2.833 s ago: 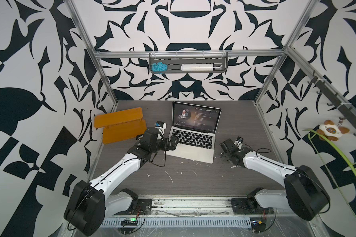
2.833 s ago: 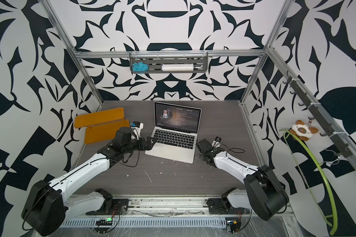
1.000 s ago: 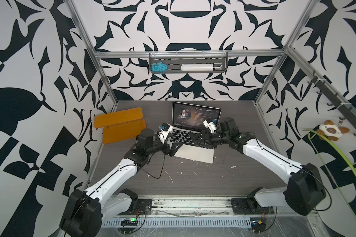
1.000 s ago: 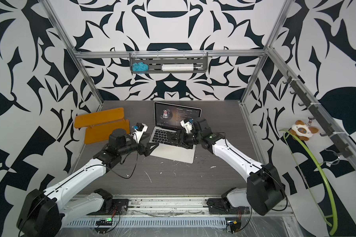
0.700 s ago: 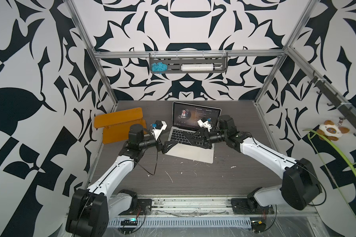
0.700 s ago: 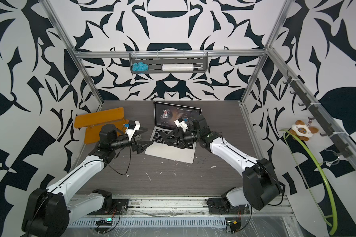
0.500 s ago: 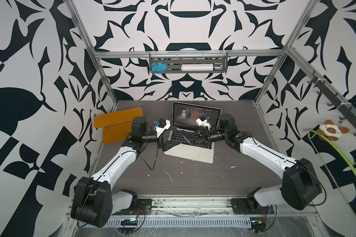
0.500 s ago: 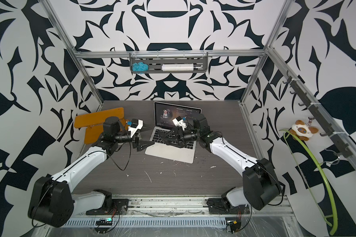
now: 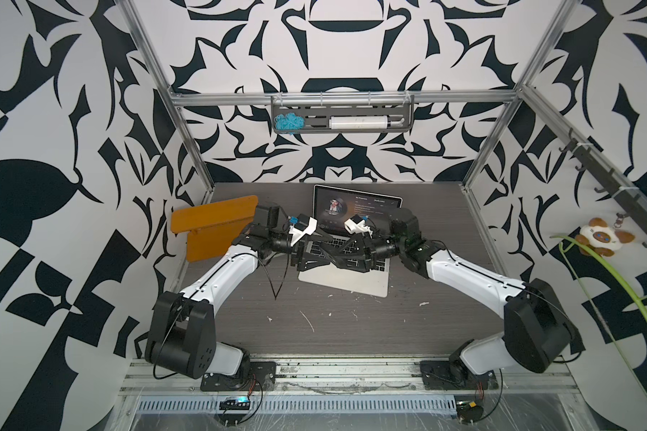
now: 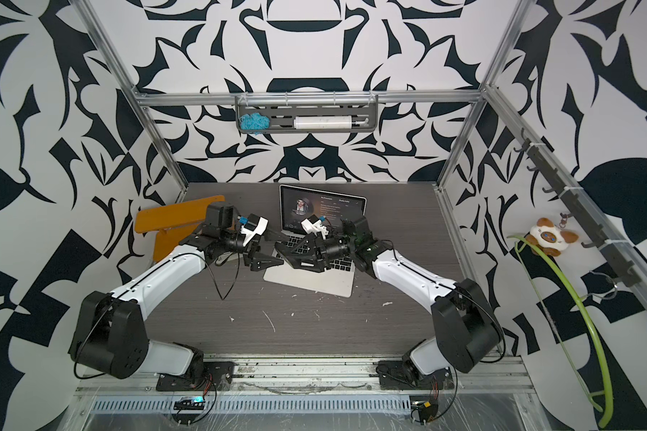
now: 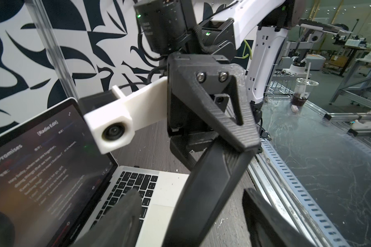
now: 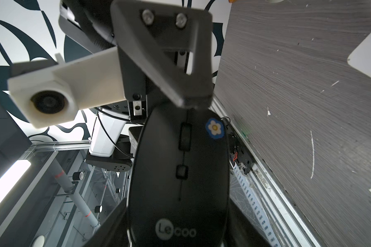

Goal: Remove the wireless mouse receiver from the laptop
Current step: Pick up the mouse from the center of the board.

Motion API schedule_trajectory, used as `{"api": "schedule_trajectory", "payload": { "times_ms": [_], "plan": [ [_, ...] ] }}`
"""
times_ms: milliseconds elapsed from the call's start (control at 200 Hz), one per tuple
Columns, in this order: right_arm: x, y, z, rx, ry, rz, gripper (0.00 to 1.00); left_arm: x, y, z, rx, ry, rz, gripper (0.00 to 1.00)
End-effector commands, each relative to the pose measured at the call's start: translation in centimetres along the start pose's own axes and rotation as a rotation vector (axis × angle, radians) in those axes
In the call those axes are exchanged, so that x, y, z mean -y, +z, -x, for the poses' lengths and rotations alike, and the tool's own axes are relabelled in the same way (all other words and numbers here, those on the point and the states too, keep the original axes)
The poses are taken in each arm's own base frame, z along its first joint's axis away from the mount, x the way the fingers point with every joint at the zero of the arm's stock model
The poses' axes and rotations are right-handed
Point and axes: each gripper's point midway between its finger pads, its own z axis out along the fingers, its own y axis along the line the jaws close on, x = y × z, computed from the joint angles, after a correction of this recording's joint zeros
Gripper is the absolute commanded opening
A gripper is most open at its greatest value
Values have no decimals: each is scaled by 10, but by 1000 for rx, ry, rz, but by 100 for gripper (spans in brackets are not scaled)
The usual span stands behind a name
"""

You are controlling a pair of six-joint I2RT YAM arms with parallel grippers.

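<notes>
I have my right gripper spanning the mouse's sides, so I should grasp the front end with my left gripper before my right gripper opens, turns and takes the tail end.
The silver laptop stands open at the back middle of the table in both top views, and its palm rest shows in the left wrist view. My right gripper is shut on a black oval mouse and holds it by its sides in the air above the keyboard. My left gripper faces it, open. Its fingers stand on either side of the mouse's front end with gaps. In a top view the two grippers meet nose to nose. I cannot make out the wireless mouse receiver anywhere.
An orange folding laptop stand lies at the back left, close behind my left arm. A rack with a blue ball and a white tube hangs on the back wall. White flecks dot the table's front.
My left arm has swung up and rightwards and now meets the right gripper over the keyboard. Its jaws have narrowed around the mouse's front. The right gripper has kept hold of the mouse.
</notes>
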Motion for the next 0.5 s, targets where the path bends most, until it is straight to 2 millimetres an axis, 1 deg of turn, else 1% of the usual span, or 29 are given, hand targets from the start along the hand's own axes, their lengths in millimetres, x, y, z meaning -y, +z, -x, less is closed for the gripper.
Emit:
{"api": "schedule_trajectory", "payload": {
  "times_ms": [0, 110, 195, 245, 290, 295, 300, 305, 315, 325, 385, 450, 495],
  "plan": [
    [-33, -1, 2, -9, -107, 68, 27, 9, 0, 4, 25, -21, -62, 72],
    [-31, 0, 4, -7, -103, 70, 28, 8, 1, 3, 35, -54, -87, 59],
    [-31, 1, 6, -7, -99, 77, 31, 7, 1, 3, 47, -78, -105, 43],
    [-32, 2, 7, -5, -97, 82, 33, 5, 2, 2, 50, -98, -111, 36],
    [-33, 1, 9, -2, -99, 86, 39, 4, 2, 3, 58, -112, -120, 28],
    [-33, 2, 9, -2, -99, 86, 41, 4, 2, 3, 58, -113, -120, 27],
    [-33, 2, 9, -2, -100, 86, 41, 4, 2, 3, 59, -113, -121, 27],
    [-33, 2, 9, -1, -99, 86, 44, 4, 2, 3, 59, -114, -122, 26],
    [-33, 2, 9, -1, -98, 86, 44, 4, 2, 3, 61, -115, -124, 25],
    [-33, 2, 9, -1, -100, 86, 49, 4, 2, 3, 60, -117, -124, 23],
    [-33, 2, 10, -1, -103, 87, 60, 2, 2, 3, 63, -133, -127, 17],
    [-34, 0, 13, 9, -115, 87, 67, 0, 2, 2, 55, -148, -124, 4],
    [-34, -4, 17, 26, -128, 79, 73, 0, 2, 2, 49, -154, -120, 0]
  ]
}}
